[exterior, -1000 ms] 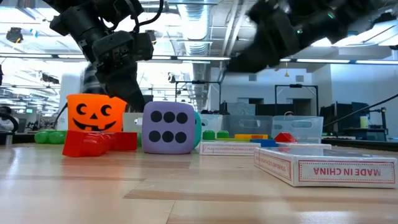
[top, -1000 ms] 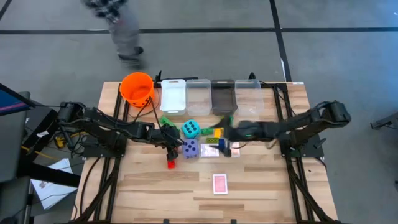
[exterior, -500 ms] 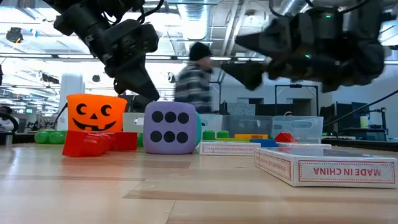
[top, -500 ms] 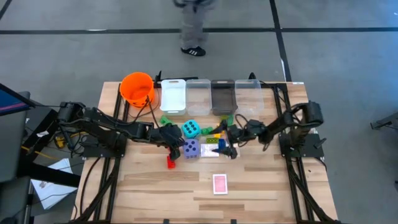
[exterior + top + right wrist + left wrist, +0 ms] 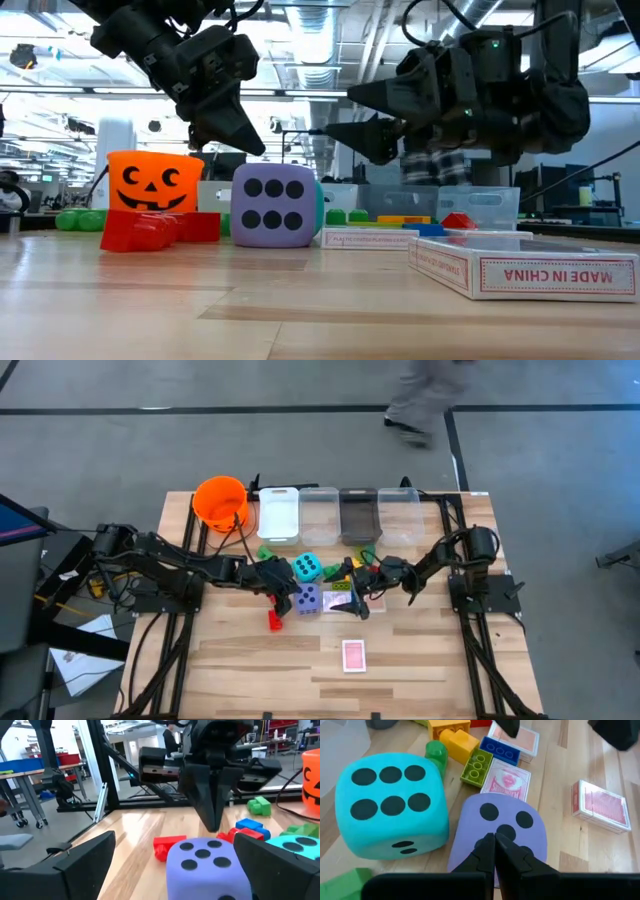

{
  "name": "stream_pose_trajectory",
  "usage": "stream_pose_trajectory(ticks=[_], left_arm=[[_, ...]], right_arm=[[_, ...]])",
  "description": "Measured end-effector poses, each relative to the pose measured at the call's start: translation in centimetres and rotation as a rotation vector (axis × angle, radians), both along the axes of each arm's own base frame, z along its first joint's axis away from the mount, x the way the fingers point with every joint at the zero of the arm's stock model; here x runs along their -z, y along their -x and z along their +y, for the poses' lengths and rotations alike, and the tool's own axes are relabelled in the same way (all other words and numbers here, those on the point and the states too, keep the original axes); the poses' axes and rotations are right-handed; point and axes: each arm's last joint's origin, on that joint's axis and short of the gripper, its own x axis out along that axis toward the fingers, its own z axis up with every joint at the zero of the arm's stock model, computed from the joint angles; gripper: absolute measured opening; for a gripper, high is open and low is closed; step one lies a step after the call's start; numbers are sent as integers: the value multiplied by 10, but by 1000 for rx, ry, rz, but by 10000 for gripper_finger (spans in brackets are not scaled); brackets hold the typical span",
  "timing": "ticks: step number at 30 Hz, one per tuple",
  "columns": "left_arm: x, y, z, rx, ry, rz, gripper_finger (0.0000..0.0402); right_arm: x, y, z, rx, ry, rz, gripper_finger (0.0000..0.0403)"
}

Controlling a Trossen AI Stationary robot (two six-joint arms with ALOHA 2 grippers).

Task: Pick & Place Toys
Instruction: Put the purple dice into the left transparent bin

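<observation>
The robot's closed left gripper hangs over the purple die's top [image 5: 307,598], so it should move away while the robot's open right gripper takes the die [image 5: 308,208] by its sides.
The purple die [image 5: 307,598] rests on the table beside the teal die [image 5: 307,567]. A red brick [image 5: 275,621] lies near them, and small bricks [image 5: 347,572] and pink-backed card packs [image 5: 338,602] lie to the right. My left gripper [image 5: 495,840] is shut and empty. It points down just over the purple die's top [image 5: 502,827], and I cannot tell whether it touches it. My right gripper [image 5: 175,840] is open and raised off the table [image 5: 345,115]. It faces the purple die [image 5: 205,865] from the table's right.
An orange bucket [image 5: 220,500] and several clear bins [image 5: 320,515] line the far edge. Another card pack [image 5: 353,655] lies alone toward the near edge. A person [image 5: 425,400] walks on the floor beyond the table.
My right arm has folded back, and its gripper has come down and toward the near edge, closer to the purple die. My left gripper has shifted slightly toward the purple die. The person has walked from left to right behind the table.
</observation>
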Motion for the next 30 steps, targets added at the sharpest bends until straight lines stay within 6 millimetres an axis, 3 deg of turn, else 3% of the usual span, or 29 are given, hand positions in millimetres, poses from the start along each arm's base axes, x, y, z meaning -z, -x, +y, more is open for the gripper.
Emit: stream_pose_trajectory(ticks=[18,26,30], left_arm=[[0,2,-18,45,-55,-3,0],[12,14,-16,-14,-15,162,0],[12,14,-16,-22,-7,158,0]], right_arm=[[8,-7,-5,127,103,73,400],[8,-19,3,99,108,128,400],[8,-21,2,100,108,144,400]])
